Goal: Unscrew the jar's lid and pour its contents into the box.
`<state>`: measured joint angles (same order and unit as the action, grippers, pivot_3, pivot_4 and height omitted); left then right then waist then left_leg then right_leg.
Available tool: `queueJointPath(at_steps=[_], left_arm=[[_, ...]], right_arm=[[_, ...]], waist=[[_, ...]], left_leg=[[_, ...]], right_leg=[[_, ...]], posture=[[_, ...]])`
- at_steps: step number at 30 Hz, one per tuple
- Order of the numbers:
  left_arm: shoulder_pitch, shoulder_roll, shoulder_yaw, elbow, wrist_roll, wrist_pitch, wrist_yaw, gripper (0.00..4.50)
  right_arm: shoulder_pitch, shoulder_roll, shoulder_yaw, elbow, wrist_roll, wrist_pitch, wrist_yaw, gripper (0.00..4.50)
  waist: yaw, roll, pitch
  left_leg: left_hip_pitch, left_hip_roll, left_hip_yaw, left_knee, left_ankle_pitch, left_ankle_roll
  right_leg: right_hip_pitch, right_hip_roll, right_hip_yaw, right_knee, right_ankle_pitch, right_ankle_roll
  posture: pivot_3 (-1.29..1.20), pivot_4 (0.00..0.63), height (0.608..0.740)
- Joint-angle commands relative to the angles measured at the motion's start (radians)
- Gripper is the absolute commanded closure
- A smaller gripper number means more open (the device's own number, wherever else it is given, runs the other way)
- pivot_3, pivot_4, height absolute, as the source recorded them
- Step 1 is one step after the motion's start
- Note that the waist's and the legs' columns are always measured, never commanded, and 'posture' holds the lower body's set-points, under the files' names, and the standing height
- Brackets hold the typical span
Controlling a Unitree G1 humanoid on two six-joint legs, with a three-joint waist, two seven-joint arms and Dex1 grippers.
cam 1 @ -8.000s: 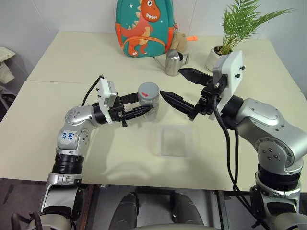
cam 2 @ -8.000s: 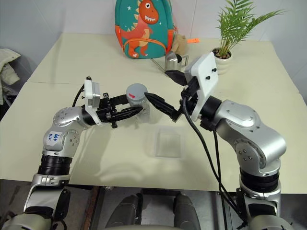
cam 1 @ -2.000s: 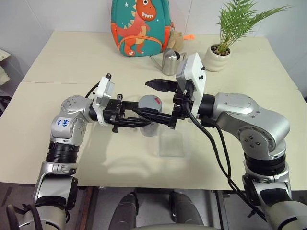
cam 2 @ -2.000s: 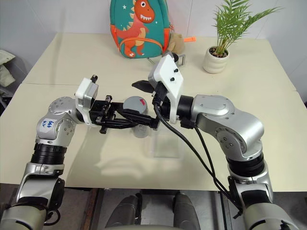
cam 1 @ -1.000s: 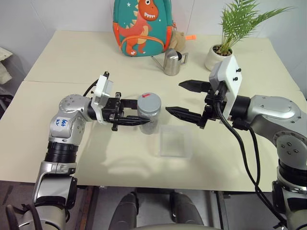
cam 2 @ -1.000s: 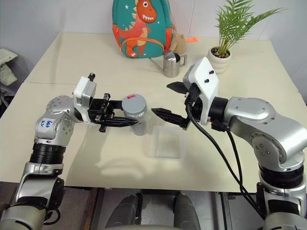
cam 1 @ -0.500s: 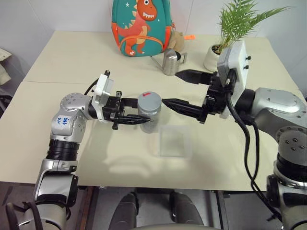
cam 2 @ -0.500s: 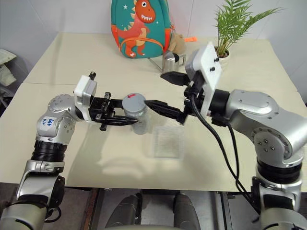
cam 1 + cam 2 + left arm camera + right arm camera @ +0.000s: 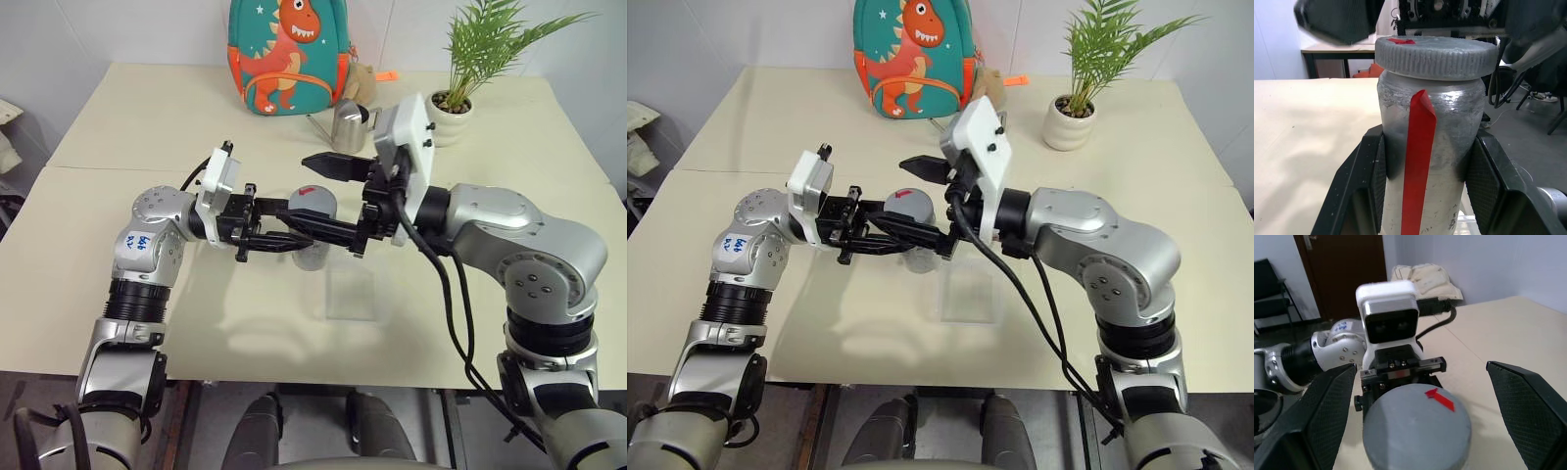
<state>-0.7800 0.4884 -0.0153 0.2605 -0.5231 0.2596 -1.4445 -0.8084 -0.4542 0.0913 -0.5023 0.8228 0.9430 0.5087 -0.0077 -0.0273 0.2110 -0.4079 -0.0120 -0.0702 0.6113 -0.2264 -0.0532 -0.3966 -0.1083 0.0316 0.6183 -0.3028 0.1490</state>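
Note:
The robot should expect the grey lid to turn counterclockwise and come off in one piece when the robot twists it, since the red mark (image 9: pixel 1440 399) points that way along the grey lid's rim (image 9: pixel 1413 433).
My left gripper (image 9: pixel 286 238) is shut on the body of the whitish jar (image 9: pixel 312 245) and holds it upright just above the table. In the left wrist view the two black fingers (image 9: pixel 1369 181) press the jar (image 9: pixel 1430 132) on both sides below the lid (image 9: pixel 1436 54). The grey lid (image 9: pixel 313 203) with its red mark sits on the jar. My right gripper (image 9: pixel 299 193) comes from the right, open, with one finger on each side of the lid (image 9: pixel 1418 428), not touching it. The clear box (image 9: pixel 351 292) lies on the table just right of the jar. The contents are hidden.
At the back of the cream table (image 9: pixel 118 108) stand a dinosaur backpack (image 9: pixel 286 54), a steel spouted can (image 9: pixel 350 127) and a potted plant (image 9: pixel 446 117). A seam crosses the tabletop on the left.
My right gripper has swung left from beside the box to the jar, and its open fingers now straddle the lid. The left gripper and jar have moved a little together.

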Motion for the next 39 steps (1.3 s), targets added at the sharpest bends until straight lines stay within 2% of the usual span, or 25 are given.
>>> queueJointPath(at_steps=[1, 14, 23, 39], left_arm=[[-0.016, 0.005, 0.01, -0.011, -0.002, -0.013, -0.005, 2.65], [-0.011, 0.007, 0.014, -0.011, -0.002, -0.016, 0.0, 2.65], [-0.012, 0.005, 0.016, -0.006, 0.003, -0.019, -0.002, 2.65], [-0.015, 0.005, 0.016, 0.004, 0.007, -0.025, -0.002, 2.65]], right_arm=[[-0.019, 0.008, 0.02, -0.003, -0.042, -0.038, 0.015, 0.04], [0.004, -0.046, -0.025, -0.016, -0.077, -0.016, 0.013, 0.04], [0.042, -0.119, -0.069, -0.049, -0.059, 0.009, 0.012, 0.04], [0.058, -0.186, -0.117, -0.081, -0.003, 0.036, 0.028, 0.04]], waist=[[0.0, 0.0, 0.0], [0.001, 0.0, 0.0], [0.0, 0.0, 0.0], [0.002, 0.0, 0.0]], left_leg=[[0.0, 0.0, 0.0, 0.0, 0.0, 0.0], [0.0, 0.0, 0.0, 0.0, 0.0, 0.0], [0.0, 0.0, 0.0, 0.0, 0.0, 0.0], [0.0, 0.0, 0.0, 0.0, 0.0, 0.0]], right_leg=[[0.0, 0.0, 0.0, 0.0, 0.0, 0.0], [0.0, 0.0, 0.0, 0.0, 0.0, 0.0], [0.0, 0.0, 0.0, 0.0, 0.0, 0.0], [0.0, 0.0, 0.0, 0.0, 0.0, 0.0]], posture=[[0.0, 0.15, 0.74], [0.0, 0.15, 0.74], [0.0, 0.15, 0.74], [0.0, 0.15, 0.74]])
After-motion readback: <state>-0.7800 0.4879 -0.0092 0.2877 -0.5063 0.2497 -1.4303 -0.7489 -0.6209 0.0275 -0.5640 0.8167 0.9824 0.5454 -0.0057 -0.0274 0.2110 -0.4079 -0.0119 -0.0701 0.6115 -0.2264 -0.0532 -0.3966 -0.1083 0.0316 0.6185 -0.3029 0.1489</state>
